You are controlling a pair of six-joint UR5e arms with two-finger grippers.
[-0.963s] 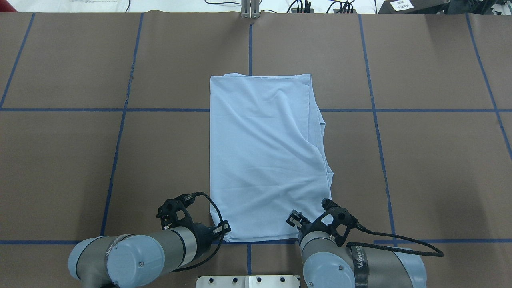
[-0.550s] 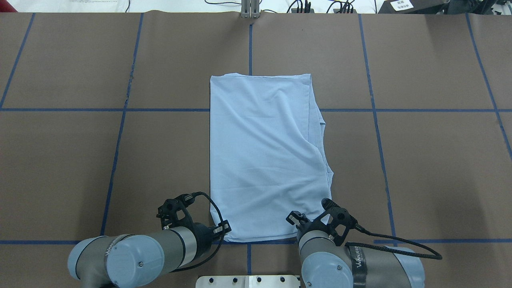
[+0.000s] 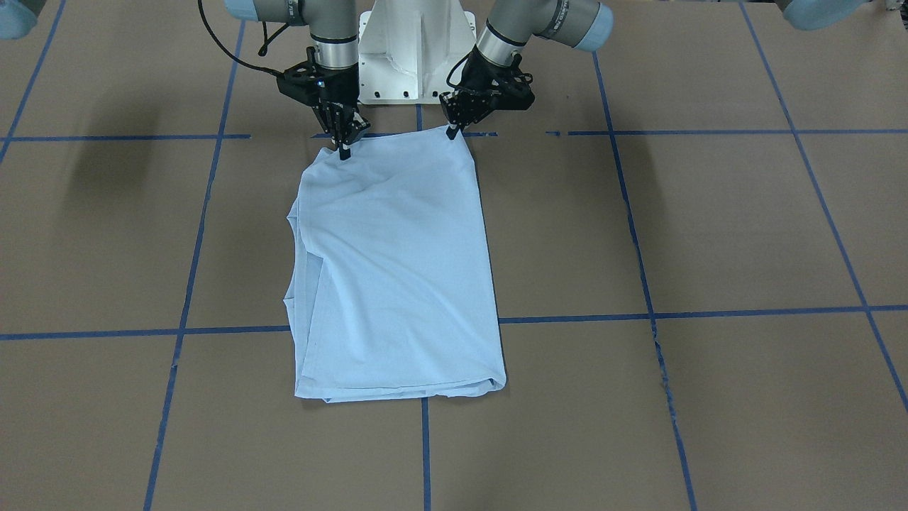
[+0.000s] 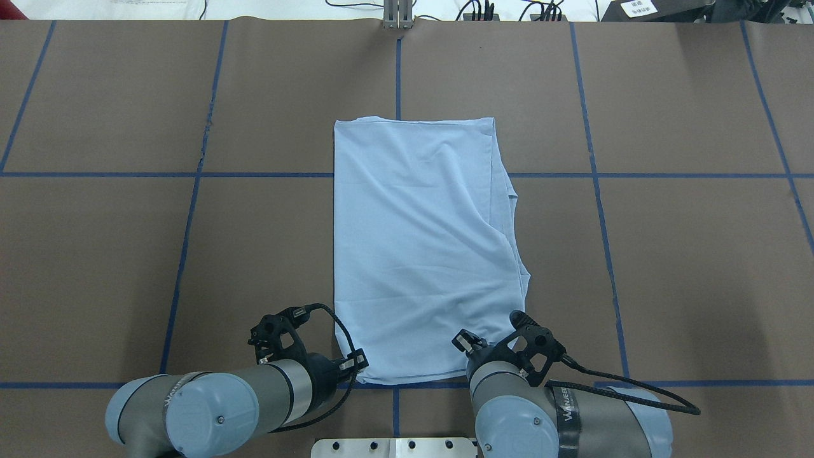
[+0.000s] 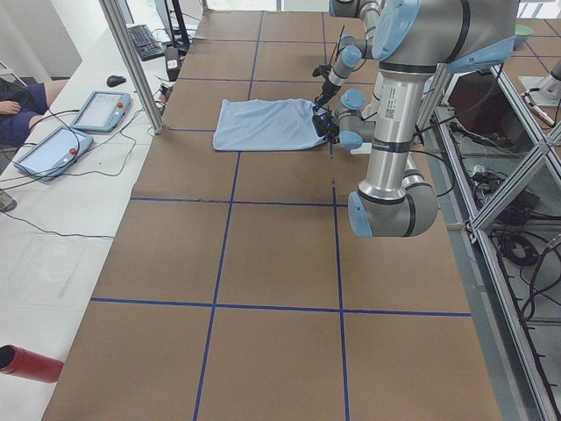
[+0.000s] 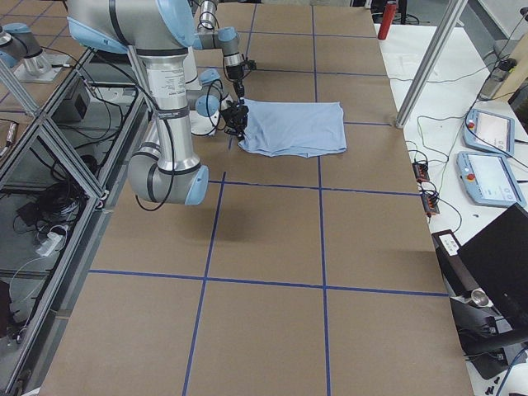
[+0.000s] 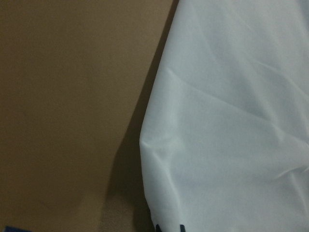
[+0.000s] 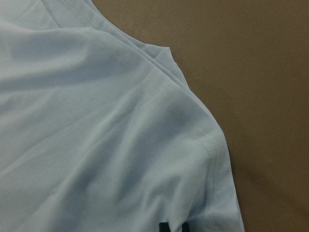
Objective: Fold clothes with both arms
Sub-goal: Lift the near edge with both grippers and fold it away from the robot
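I need to pull the T-shirt back toward the base [image 3: 417,77] with my left gripper and right gripper before folding, because the T-shirt's far hem [image 3: 400,393] is far out from the white base.
The light blue T-shirt [image 4: 420,254] lies folded into a long rectangle on the brown table, sleeve layers showing along its right edge; its print, collar and label are hidden. My left gripper [image 3: 452,131] is shut on the shirt's near left corner, and its dark fingertips [image 7: 159,228] pinch cloth in the left wrist view. My right gripper [image 3: 343,151] is shut on the near right corner, which puckers up slightly; its fingertips [image 8: 164,226] show at the cloth [image 8: 96,145] in the right wrist view. From overhead, both wrists hide the fingertips.
The white pedestal base [image 3: 415,42] stands just behind both grippers. Blue tape lines [image 4: 184,242] grid the table. A metal post [image 5: 131,61] and two tablets [image 5: 101,110] are on the far side table. A red bottle [image 5: 26,362] lies off the table edge.
My right wrist has shifted slightly left and forward over the shirt's near right corner. The left arm and the rest of the shirt have hardly moved.
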